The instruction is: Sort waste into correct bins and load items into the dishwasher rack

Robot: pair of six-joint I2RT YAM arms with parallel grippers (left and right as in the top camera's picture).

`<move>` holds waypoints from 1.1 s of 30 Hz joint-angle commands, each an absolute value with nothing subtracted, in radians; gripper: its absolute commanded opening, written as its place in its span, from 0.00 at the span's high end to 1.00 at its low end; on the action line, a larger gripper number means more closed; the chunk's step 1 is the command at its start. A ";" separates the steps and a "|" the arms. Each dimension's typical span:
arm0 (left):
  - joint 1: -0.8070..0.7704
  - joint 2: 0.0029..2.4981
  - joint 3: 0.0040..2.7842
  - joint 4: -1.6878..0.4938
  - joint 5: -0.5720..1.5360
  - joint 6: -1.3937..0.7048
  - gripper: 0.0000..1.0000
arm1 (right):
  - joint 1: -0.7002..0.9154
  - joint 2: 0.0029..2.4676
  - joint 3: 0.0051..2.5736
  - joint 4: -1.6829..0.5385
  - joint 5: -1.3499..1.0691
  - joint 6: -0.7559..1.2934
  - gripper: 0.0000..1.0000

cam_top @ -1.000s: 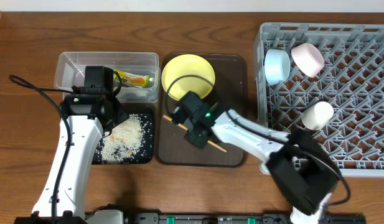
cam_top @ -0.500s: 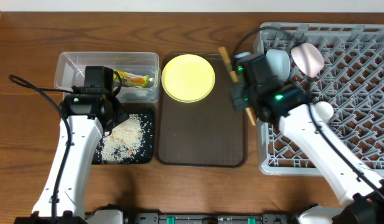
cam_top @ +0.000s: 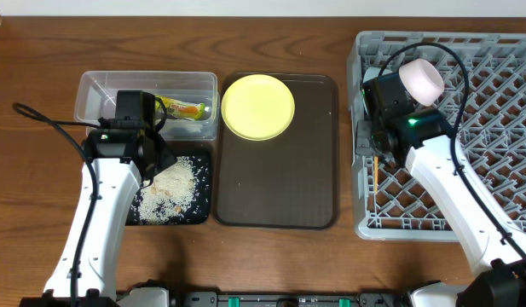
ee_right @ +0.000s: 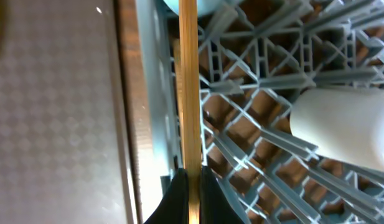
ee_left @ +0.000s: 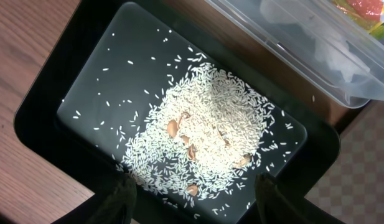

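Note:
The wooden chopstick [cam_top: 375, 176] in my right gripper is in line with the rack's side. My right gripper should go on lowering it until it rests in the slot [ee_right: 175, 134] along that side, next to the other chopstick, and then let go.
My right gripper [cam_top: 375, 147] [ee_right: 192, 177] is shut on one wooden chopstick [cam_top: 375, 177] [ee_right: 189, 81], holding it along the left edge of the grey dishwasher rack [cam_top: 501, 38] [ee_right: 241, 106]. A white cup [cam_top: 420, 80] lies in the rack. The light-blue bowl [ee_right: 201, 5] and the white cup [ee_right: 341, 124] show in the right wrist view. The yellow plate [cam_top: 257, 107] sits on the brown serving tray [cam_top: 275, 188]. My left gripper [cam_top: 156, 158] [ee_left: 192, 186] is open above the black tray [cam_top: 203, 213] [ee_left: 48, 106], which holds rice grains [cam_top: 169, 189] [ee_left: 204, 137]. The clear tub [cam_top: 92, 89] [ee_left: 291, 37] holds the snack wrapper [cam_top: 184, 108] [ee_left: 366, 6] and the paper scrap [ee_left: 332, 53].
The brown serving tray lies between the bins and the rack. Brown bits lie among the rice. A black cable loops from the left arm at the table's left. The rack's right part holds only its pegs.
My right arm has carried this chopstick from the brown tray, past the plate, to the rack's left edge. The left arm has not moved.

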State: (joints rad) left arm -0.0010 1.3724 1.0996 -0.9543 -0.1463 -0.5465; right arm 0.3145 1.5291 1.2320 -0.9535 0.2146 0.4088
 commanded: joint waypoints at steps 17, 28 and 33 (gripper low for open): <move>0.004 1.358 1.103 -0.957 -0.165 -0.552 0.36 | 0.306 1.519 1.037 -0.820 0.239 0.431 0.91; 0.004 1.358 1.103 -0.957 -0.165 -0.552 0.36 | 0.306 1.518 1.032 -0.800 0.239 0.419 0.70; 0.004 1.358 1.103 -0.957 -0.165 -0.552 0.36 | 0.313 1.494 1.040 -0.735 0.218 0.355 0.69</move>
State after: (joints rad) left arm -0.0010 1.3724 1.0996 -0.9543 -0.1463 -0.5468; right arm 0.3145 1.5284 1.0370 -0.7658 0.2264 0.4019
